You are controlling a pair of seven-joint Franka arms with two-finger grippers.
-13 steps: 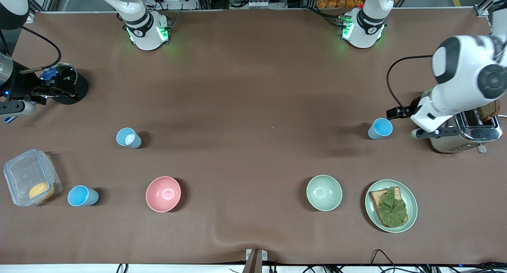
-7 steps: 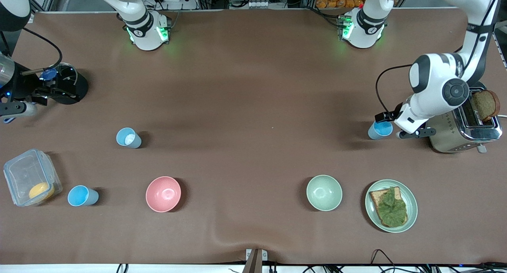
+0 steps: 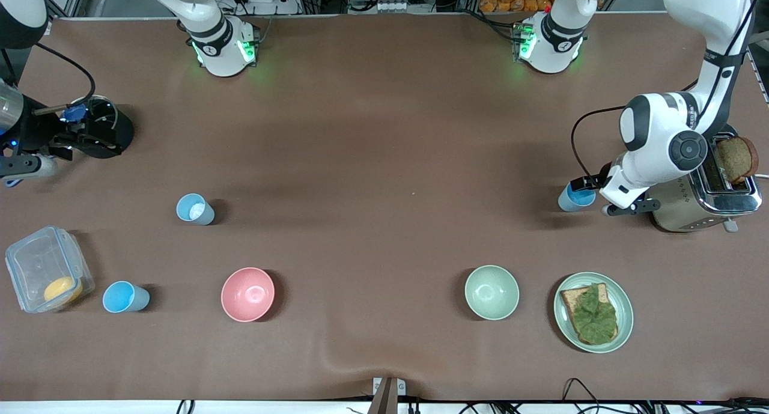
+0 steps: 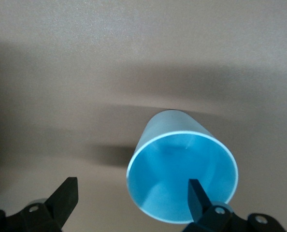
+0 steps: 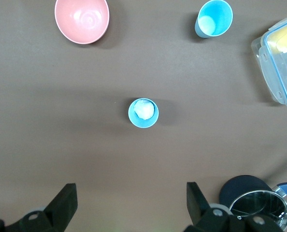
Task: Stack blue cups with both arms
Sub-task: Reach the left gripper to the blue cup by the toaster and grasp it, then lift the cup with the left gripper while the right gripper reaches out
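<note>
The blue cup next to the toaster gets narrower toward its base, so I expect it to slide down inside another blue cup when the robot lowers it.
Three blue cups stand on the table. One is beside the toaster; it shows low and right of centre in the left wrist view, bright blue inside. My left gripper is open at that cup, one fingertip over its mouth, the other outside on the bare table. A cup with a whitish inside and one bright blue inside stand toward the right arm's end. My right gripper is open and empty, high over the table beside the black pot.
A toaster with bread stands against the left arm's hand. A plate with toast and lettuce, a pale green bowl and a pink bowl lie nearer the camera. A clear container and black pot sit at the right arm's end.
My left arm has come down to the cup, bringing one finger over its mouth. The right arm has barely moved.
</note>
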